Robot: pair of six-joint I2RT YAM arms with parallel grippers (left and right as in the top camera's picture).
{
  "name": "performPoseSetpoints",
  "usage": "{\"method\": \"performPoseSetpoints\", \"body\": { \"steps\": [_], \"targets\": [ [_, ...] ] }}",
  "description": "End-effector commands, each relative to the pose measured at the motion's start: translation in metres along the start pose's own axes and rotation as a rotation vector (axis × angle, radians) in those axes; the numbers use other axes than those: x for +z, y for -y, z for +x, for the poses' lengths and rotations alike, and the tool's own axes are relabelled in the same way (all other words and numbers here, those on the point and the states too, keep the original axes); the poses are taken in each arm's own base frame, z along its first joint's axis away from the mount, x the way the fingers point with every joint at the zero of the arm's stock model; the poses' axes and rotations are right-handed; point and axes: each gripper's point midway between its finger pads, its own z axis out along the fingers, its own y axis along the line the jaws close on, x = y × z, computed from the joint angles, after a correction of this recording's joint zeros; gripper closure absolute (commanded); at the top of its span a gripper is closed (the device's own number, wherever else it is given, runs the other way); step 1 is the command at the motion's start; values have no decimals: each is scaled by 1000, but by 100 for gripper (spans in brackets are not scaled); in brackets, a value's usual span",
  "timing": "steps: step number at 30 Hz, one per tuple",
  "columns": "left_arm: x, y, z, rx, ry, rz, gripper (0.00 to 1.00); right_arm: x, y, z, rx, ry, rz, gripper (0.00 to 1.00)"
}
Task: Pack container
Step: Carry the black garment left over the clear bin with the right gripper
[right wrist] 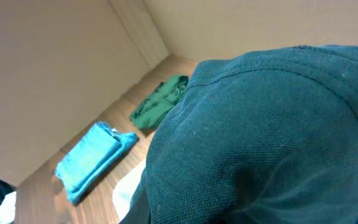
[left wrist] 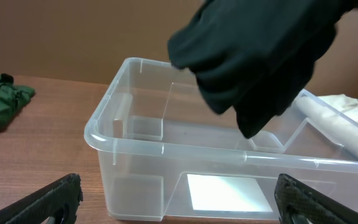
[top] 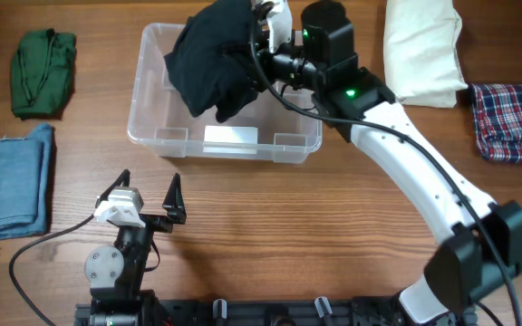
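My right gripper should pull the dark garment (top: 211, 68) back and lower it at the container's end (top: 288, 118) by the cream cloth, because the garment hangs too far from there.
The clear container (top: 225, 149) stands in the middle of the table, its white label (left wrist: 229, 193) showing through the near wall. A dark, near-black garment (top: 211, 59) hangs over its left and middle part, held up by my right gripper (top: 261, 38), which is shut on it; the cloth hides the fingers. The same dark garment (right wrist: 260, 137) fills the right wrist view and hangs above the container (left wrist: 129, 146) in the left wrist view. My left gripper (top: 149, 183) rests low in front of the container, open, nothing between its fingers (left wrist: 48, 199).
A green garment (top: 43, 72) lies at the far left, and a folded blue denim piece (top: 7, 181) sits at the left edge. To the right of the container are a cream cloth (top: 421, 50) and a plaid cloth (top: 512, 122).
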Motion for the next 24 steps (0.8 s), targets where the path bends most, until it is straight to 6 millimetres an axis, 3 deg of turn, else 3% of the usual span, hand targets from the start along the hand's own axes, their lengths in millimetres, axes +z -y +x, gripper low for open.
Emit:
{"method": "performPoseSetpoints", "body": {
  "steps": [1,19,24],
  "targets": [
    [0,-2,0,-9,0,-8,0,9,1,-9,-17,26,-5,96],
    [0,-2,1,-9,-1,-8,0,36,24,18,-17,-16,6,96],
    [0,-2,0,-9,0,-8,0,37,39,32,-10,-63,71,96]
  ]
}}
